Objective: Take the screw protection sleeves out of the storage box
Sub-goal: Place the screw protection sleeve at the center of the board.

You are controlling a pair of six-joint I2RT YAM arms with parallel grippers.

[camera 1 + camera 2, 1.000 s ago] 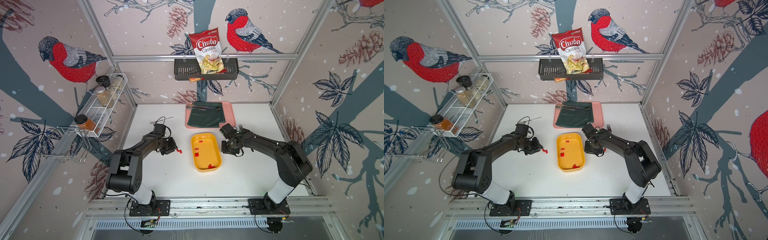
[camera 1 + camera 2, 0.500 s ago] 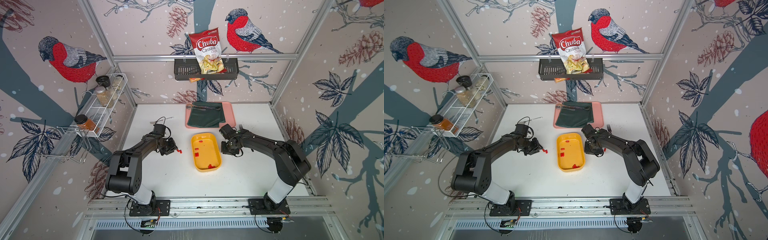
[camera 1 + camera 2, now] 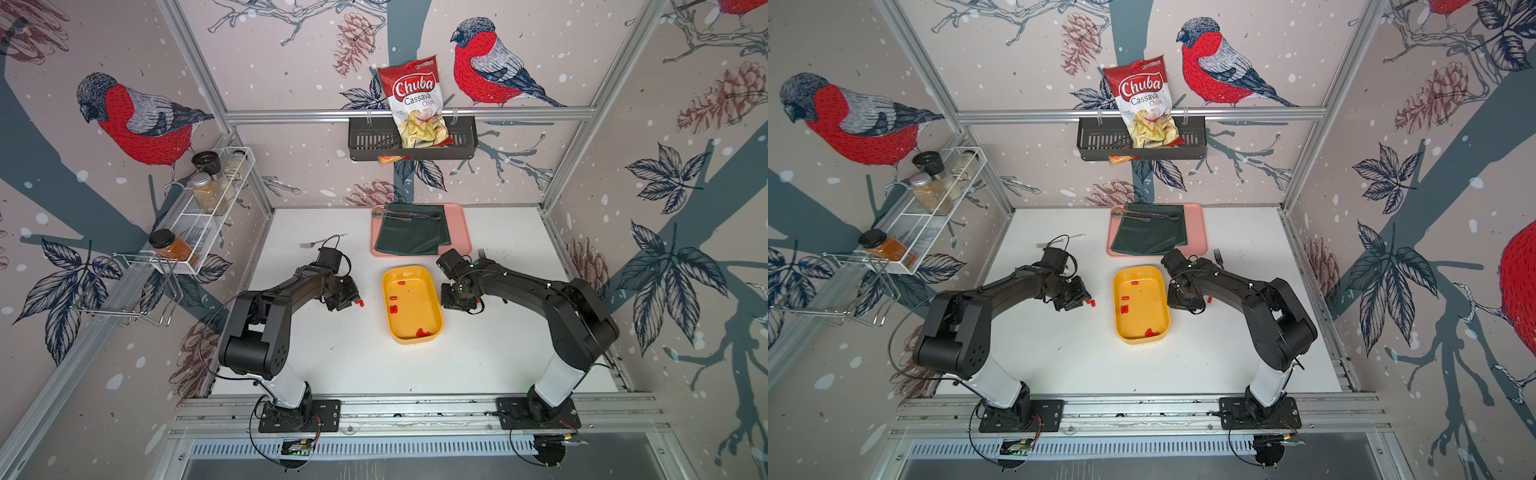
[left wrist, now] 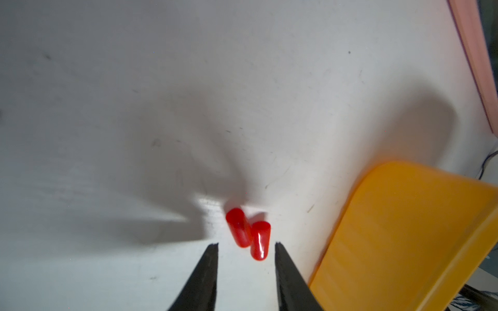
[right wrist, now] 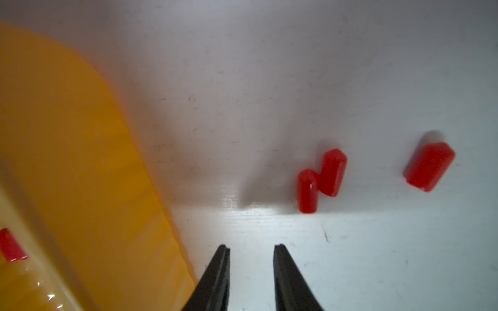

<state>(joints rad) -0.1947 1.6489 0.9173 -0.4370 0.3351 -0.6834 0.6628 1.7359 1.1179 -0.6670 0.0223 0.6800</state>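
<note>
The two red sleeves touch crooked next to the storage box. My left gripper should move the sleeve farther from the box out of the way before it takes more out.
The yellow storage box lies mid-table between both arms, with several red screw protection sleeves inside it. My left gripper is low over the table left of the box and open. Two sleeves lie side by side on the table just off its tips, and they also show in a top view. My right gripper stands open and empty right of the box wall. Three sleeves lie on the table ahead of it. One sleeve shows inside the box.
A pink tray with a green cloth and tongs lies behind the box. A fork lies beside the right arm. A black basket with a chips bag hangs on the back wall, and a spice rack hangs on the left wall.
The left gripper's jaws have spread a little wider. Both arms stay about where they were.
</note>
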